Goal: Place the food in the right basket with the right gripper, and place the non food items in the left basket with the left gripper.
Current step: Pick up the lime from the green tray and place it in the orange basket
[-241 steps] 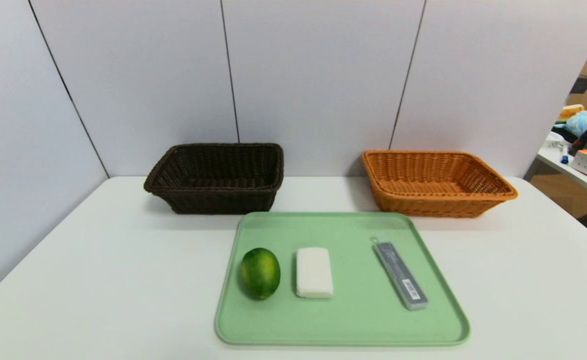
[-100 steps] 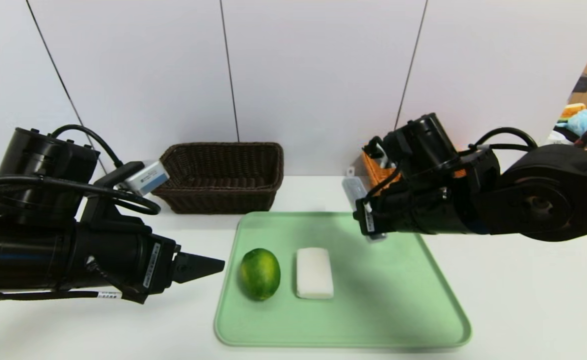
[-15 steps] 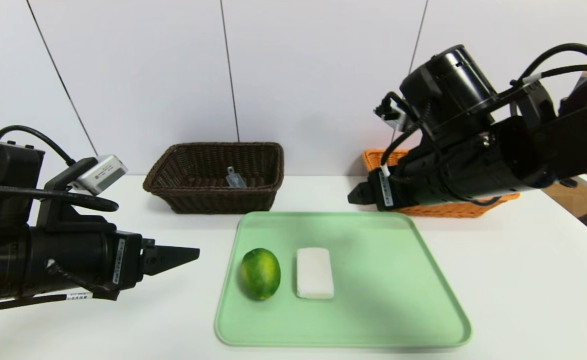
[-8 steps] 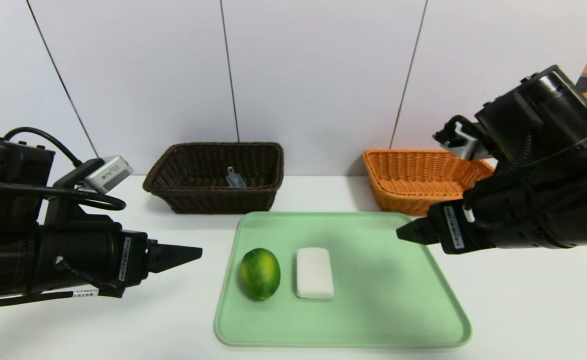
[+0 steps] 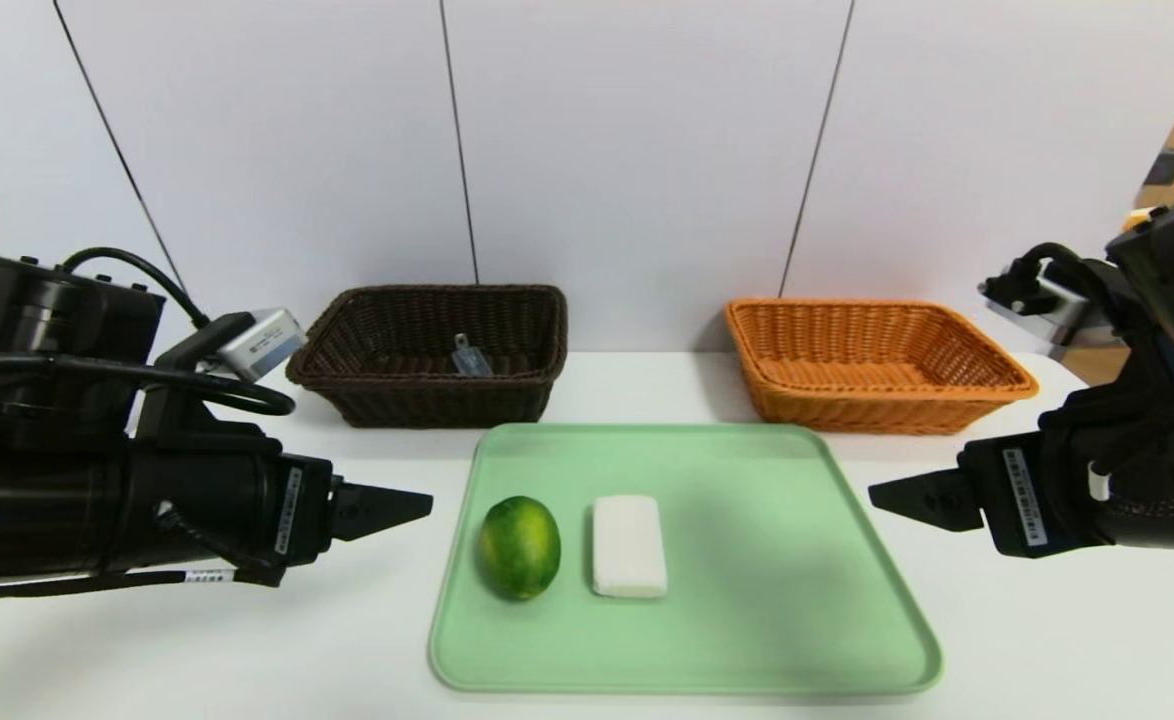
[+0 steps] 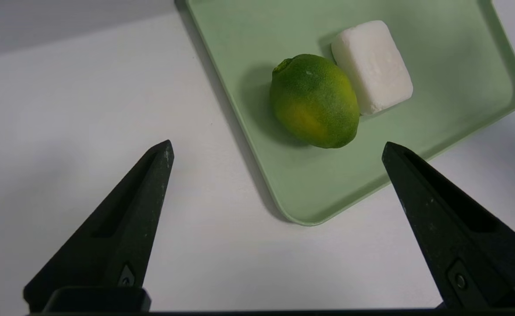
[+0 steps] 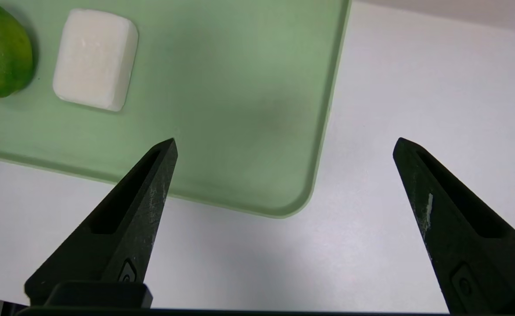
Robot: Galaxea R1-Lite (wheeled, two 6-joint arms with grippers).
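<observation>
The green lime (image 5: 520,548) is in between the robot's left gripper and the white block, so the left gripper should move back while the right gripper picks up the lime first.
A green lime (image 5: 519,546) (image 6: 314,100) (image 7: 1,50) and a white block (image 5: 629,545) (image 6: 372,66) (image 7: 94,59) lie side by side on the green tray (image 5: 747,640). The dark brown left basket (image 5: 427,395) holds a grey slim case (image 5: 468,357). The orange right basket (image 5: 872,410) shows nothing inside. My left gripper (image 5: 417,505) (image 6: 277,149) hovers open just left of the tray, near the lime. My right gripper (image 5: 887,495) (image 7: 286,147) hovers open off the tray's right edge, with nothing between its fingers.
White table (image 5: 1047,640) with grey wall panels close behind the baskets. Bare tray surface (image 7: 240,87) lies to the right of the white block. A side table with clutter sits far right, behind my right arm.
My right arm has swung from in front of the orange basket down and to the right, beside the tray. My left gripper has edged a little toward the lime.
</observation>
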